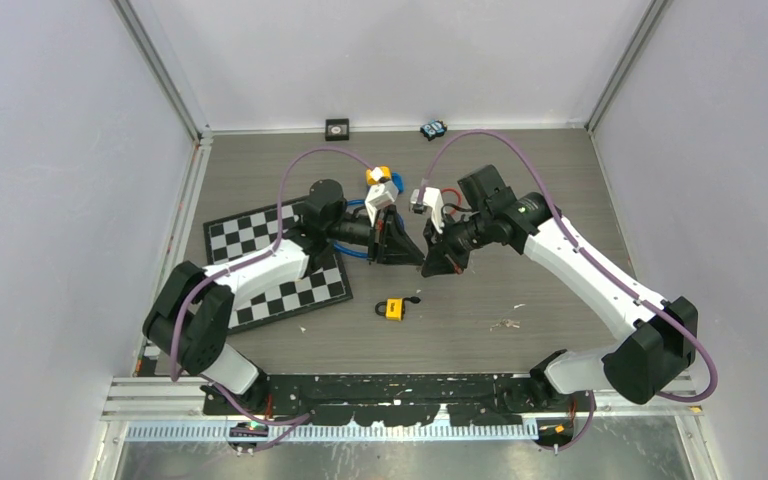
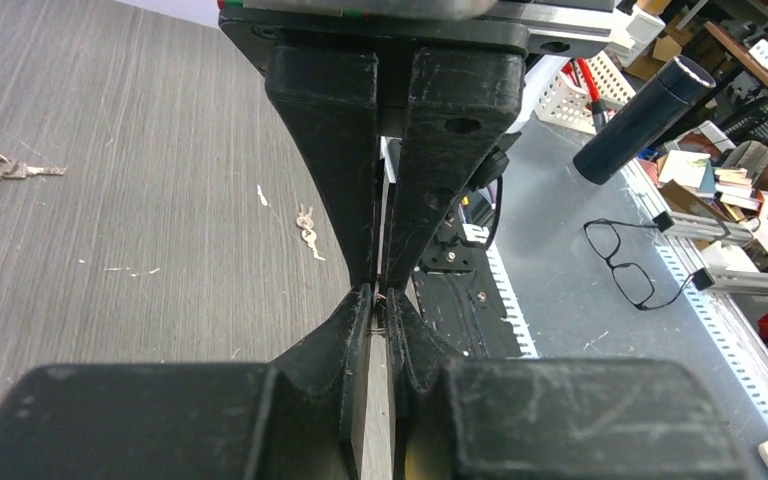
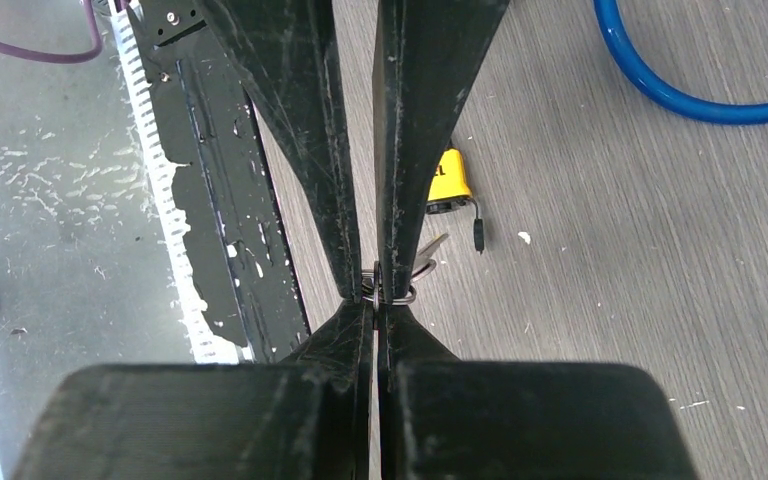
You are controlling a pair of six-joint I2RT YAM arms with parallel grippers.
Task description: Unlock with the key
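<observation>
The key blade [image 3: 430, 251] slants off the wire ring at the fingers of the robot's right gripper, so the left gripper should hold the ring [image 3: 407, 296] while the right gripper opens and takes hold again.
A yellow padlock [image 1: 394, 308] lies on the grey table in front of both arms, its body partly behind the fingers in the right wrist view [image 3: 448, 180]. My two grippers meet tip to tip well above the table. The right gripper [image 3: 375, 300] is shut on the key's thin wire ring [image 3: 407, 296]. A bit of the key blade [image 3: 432, 245] shows behind the fingers. The left gripper [image 2: 381, 318] faces it with its jaws nearly together, pinching the same ring at the tips. In the top view the key is hidden between the left gripper [image 1: 420, 261] and the right gripper [image 1: 430, 268].
A chessboard mat [image 1: 270, 260] lies under the left arm. A blue cable [image 3: 700, 90] curves across the table behind the grippers. Loose keys [image 2: 0, 170] and a smaller one [image 2: 308, 232] lie on the table. Two small objects [image 1: 337, 128] [image 1: 433, 129] sit at the back wall.
</observation>
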